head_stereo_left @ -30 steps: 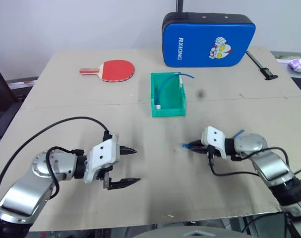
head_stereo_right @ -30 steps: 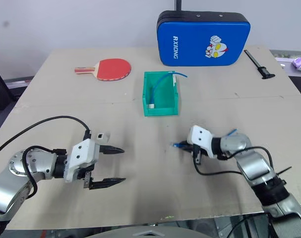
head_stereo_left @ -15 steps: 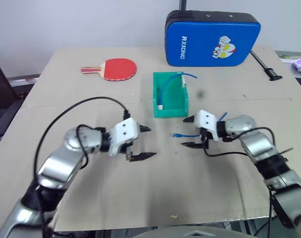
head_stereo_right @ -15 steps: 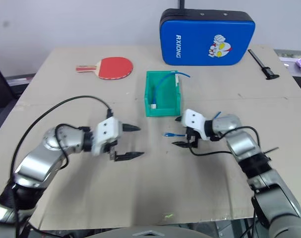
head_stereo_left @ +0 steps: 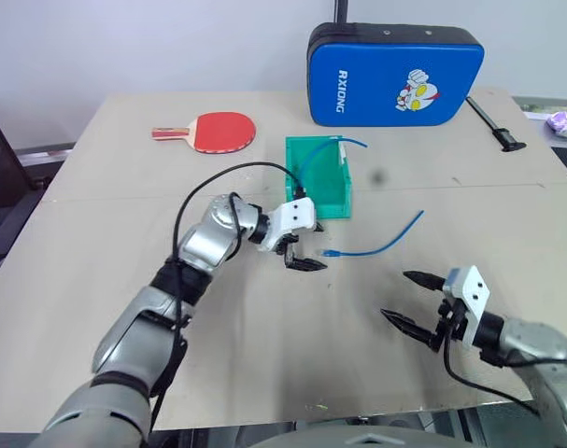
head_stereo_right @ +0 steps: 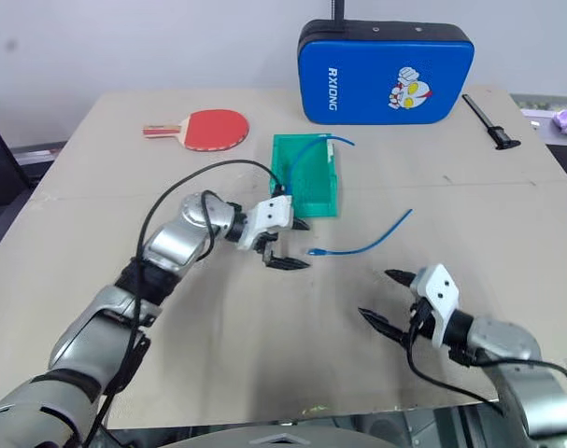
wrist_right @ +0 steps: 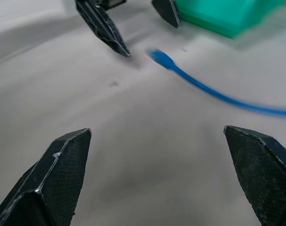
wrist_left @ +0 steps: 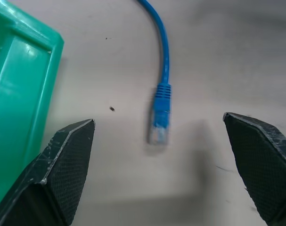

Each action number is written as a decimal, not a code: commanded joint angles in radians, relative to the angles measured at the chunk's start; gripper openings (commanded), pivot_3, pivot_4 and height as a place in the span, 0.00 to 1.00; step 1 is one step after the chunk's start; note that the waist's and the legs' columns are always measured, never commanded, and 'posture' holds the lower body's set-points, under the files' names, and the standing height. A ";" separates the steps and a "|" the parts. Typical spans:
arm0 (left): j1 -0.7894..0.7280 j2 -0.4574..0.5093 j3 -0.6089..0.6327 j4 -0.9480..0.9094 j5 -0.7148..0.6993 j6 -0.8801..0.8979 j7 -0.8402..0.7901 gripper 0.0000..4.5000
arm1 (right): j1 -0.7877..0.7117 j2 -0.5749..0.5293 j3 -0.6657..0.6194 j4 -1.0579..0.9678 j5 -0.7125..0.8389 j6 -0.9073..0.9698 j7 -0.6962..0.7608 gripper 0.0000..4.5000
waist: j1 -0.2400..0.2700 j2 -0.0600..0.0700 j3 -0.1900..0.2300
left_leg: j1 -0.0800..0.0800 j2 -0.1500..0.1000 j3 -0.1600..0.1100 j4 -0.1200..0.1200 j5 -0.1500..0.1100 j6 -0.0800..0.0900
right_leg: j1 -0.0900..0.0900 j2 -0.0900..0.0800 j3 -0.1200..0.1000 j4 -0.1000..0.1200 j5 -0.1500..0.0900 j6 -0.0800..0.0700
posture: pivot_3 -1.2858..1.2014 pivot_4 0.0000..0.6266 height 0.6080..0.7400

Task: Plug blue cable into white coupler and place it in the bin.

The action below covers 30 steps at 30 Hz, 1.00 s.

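Note:
The loose blue cable (head_stereo_left: 386, 246) will stick out stiffly as I carry it, since the other blue cable (head_stereo_left: 337, 140) keeps its arch past the green bin's rim.
The blue cable (head_stereo_left: 381, 242) lies loose on the table in a shallow curve, and its clear plug tip (wrist_left: 158, 135) points toward my left gripper. My left gripper (head_stereo_right: 306, 246) is open beside the near left corner of the green bin (head_stereo_left: 337, 194). Its fingers stand either side of the plug tip without touching it. Near the table's front right, well short of the cable, my right gripper (head_stereo_left: 394, 294) is open and holds nothing. In the right wrist view the cable (wrist_right: 204, 89) runs across ahead of its fingers. The white coupler is hidden.
Another blue cable (head_stereo_left: 311, 163) lies inside the bin and sticks out over its far rim. A red paddle (head_stereo_left: 218, 131) lies at the back left. A blue padded case (head_stereo_left: 395, 75) stands at the back, with a black tool (head_stereo_left: 493, 124) to its right.
My right gripper opened, let go of the blue cable and drew back to the front right. The cable now rests on the table. My left gripper travelled right to the plug end.

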 commanded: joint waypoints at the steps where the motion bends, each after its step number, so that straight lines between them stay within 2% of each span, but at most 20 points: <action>1: -0.051 -0.029 -0.012 0.093 0.042 -0.071 -0.043 1.00 | 0.029 0.021 -0.033 -0.052 -0.004 -0.051 -0.056 0.99 | -0.002 0.000 0.000 | 0.000 0.000 0.000 0.001 0.000 0.000 | 0.000 0.000 0.000 0.000 0.000 0.000 | 0.52 0.24 1.00; 3: -0.066 -0.040 -0.018 0.134 0.062 -0.093 -0.065 1.00 | 0.041 0.025 -0.032 -0.056 -0.010 -0.071 -0.072 0.99 | -0.004 0.000 0.000 | 0.000 0.000 0.000 0.002 0.000 0.000 | 0.000 0.000 0.000 0.001 0.000 0.000 | 0.52 0.24 1.00; 6: -0.070 -0.045 -0.022 0.158 0.077 -0.097 -0.101 0.82 | 0.038 0.041 -0.038 -0.058 -0.003 -0.103 -0.096 1.00 | -0.004 0.000 0.000 | 0.000 0.000 0.000 0.003 0.000 0.000 | 0.000 0.000 0.001 0.001 0.000 0.000 | 0.52 0.24 1.00; 9: -0.067 -0.050 -0.015 0.164 0.085 -0.102 -0.110 0.49 | 0.038 0.040 -0.031 -0.054 -0.002 -0.121 -0.099 1.00 | -0.004 0.000 0.000 | 0.000 0.000 0.000 0.003 0.000 0.000 | 0.000 0.000 0.001 0.002 0.000 0.000 | 0.52 0.24 1.00; 11: -0.061 -0.052 -0.011 0.159 0.090 -0.103 -0.113 0.23 | 0.036 0.037 -0.023 -0.051 0.000 -0.125 -0.097 1.00 | -0.004 0.000 0.000 | 0.000 0.000 0.000 0.003 0.000 0.000 | 0.000 0.000 0.001 0.002 0.000 0.000 | 0.52 0.24 1.00; 12: -0.057 -0.052 -0.009 0.154 0.090 -0.102 -0.114 0.23 | 0.033 0.036 -0.019 -0.049 0.001 -0.126 -0.095 1.00 | -0.004 0.000 0.000 | 0.000 0.000 0.000 0.003 0.000 0.000 | 0.000 0.000 0.001 0.002 0.000 0.000 | 0.52 0.24 1.00; 13: -0.052 -0.052 -0.006 0.146 0.087 -0.099 -0.114 0.09 | 0.031 0.035 -0.015 -0.047 0.004 -0.124 -0.092 1.00 | -0.004 0.000 0.000 | 0.000 0.000 0.000 0.003 0.000 0.000 | 0.000 0.000 0.001 0.002 0.000 0.000 | 0.52 0.24 1.00; 14: -0.045 -0.055 0.004 0.130 0.074 -0.086 -0.114 0.03 | 0.028 0.034 -0.009 -0.045 0.016 -0.110 -0.087 1.00 | -0.003 0.000 0.000 | 0.000 0.000 0.000 0.003 0.000 0.000 | 0.000 0.000 0.001 0.002 0.000 0.000 | 0.52 0.24 1.00; 15: -0.041 -0.058 0.012 0.120 0.066 -0.077 -0.115 0.01 | 0.024 0.033 -0.005 -0.042 0.026 -0.099 -0.083 1.00 | -0.004 0.000 0.000 | 0.000 0.000 0.000 0.003 0.000 0.000 | 0.000 0.000 0.001 0.002 0.000 0.000 | 0.52 0.24 1.00; 19: -0.009 -0.104 0.162 -0.080 -0.177 0.256 -0.124 0.01 | -0.012 0.050 -0.002 -0.081 0.255 0.116 -0.087 1.00 | -0.007 -0.001 0.000 | -0.001 0.003 -0.001 0.003 0.000 0.000 | 0.000 0.000 0.000 0.002 0.000 0.000 | 0.52 0.24 1.00; 24: 0.043 -0.107 0.258 -0.291 -0.379 0.557 -0.092 0.01 | -0.127 0.109 -0.037 -0.058 0.503 0.269 -0.158 1.00 | -0.015 -0.001 0.000 | -0.001 0.004 -0.002 0.006 0.000 0.000 | 0.000 -0.001 0.000 0.004 0.000 0.000 | 0.52 0.24 1.00; 26: 0.060 -0.104 0.278 -0.347 -0.431 0.633 -0.074 0.01 | -0.164 0.129 -0.051 -0.051 0.575 0.297 -0.184 1.00 | -0.016 -0.001 0.000 | 0.000 0.004 -0.002 0.006 0.000 0.000 | 0.000 -0.001 0.000 0.005 0.000 0.000 | 0.52 0.24 1.00; 30: 0.116 -0.095 0.287 -0.448 -0.513 0.730 -0.050 0.01 | -0.268 0.197 -0.104 -0.029 0.825 0.344 -0.276 1.00 | -0.017 -0.001 0.000 | 0.000 0.004 -0.002 0.006 0.000 0.000 | 0.000 -0.001 0.000 0.005 0.000 0.000 | 0.52 0.24 1.00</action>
